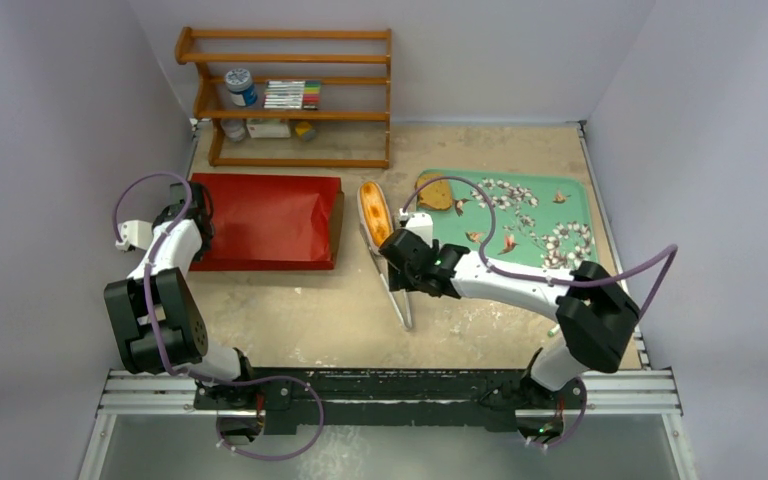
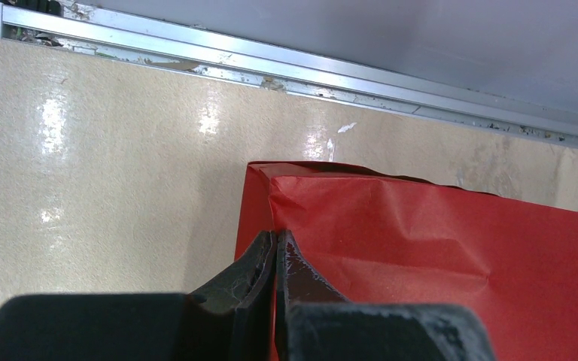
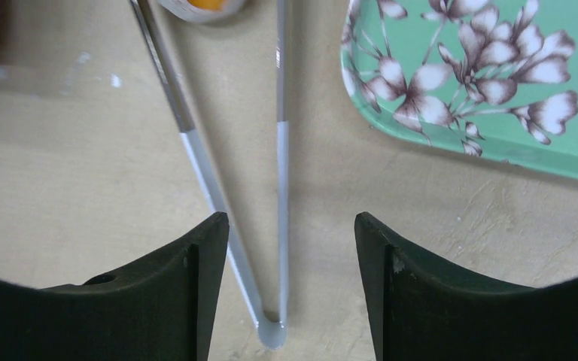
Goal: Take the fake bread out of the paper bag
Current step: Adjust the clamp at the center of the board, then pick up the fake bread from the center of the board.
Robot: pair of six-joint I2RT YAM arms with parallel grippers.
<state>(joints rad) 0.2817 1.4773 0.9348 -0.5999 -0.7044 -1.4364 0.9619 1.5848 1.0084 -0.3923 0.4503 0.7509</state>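
My right gripper has the long bun (image 1: pixel 375 213) lying between loose tongs, short of the tray. It should squeeze the tongs' arms (image 3: pixel 283 192) and lift the bun onto the tray.
The red paper bag (image 1: pixel 265 220) lies flat on the table with its mouth toward the right. My left gripper (image 1: pixel 198 205) is at its closed left end. In the left wrist view the jaws (image 2: pixel 276 239) are pressed together on the bag's (image 2: pixel 436 248) corner edge. The long orange-tan bun (image 1: pixel 374 212) lies on the table between the bag's mouth and the tray. A round brown slice (image 1: pixel 435 193) rests on the tray's left edge. My right gripper (image 1: pixel 400 262) is open and empty, low over the metal tongs (image 3: pixel 280 150), its fingertips (image 3: pixel 292 226) astride their two arms. The other breads are out of view.
The green flowered tray (image 1: pixel 560 200) lies at the right and shows in the right wrist view (image 3: pixel 497 90). The tongs (image 1: pixel 400 295) lie on the table with their hinge toward me. A wooden shelf (image 1: pixel 290 95) with jars and markers stands at the back wall.
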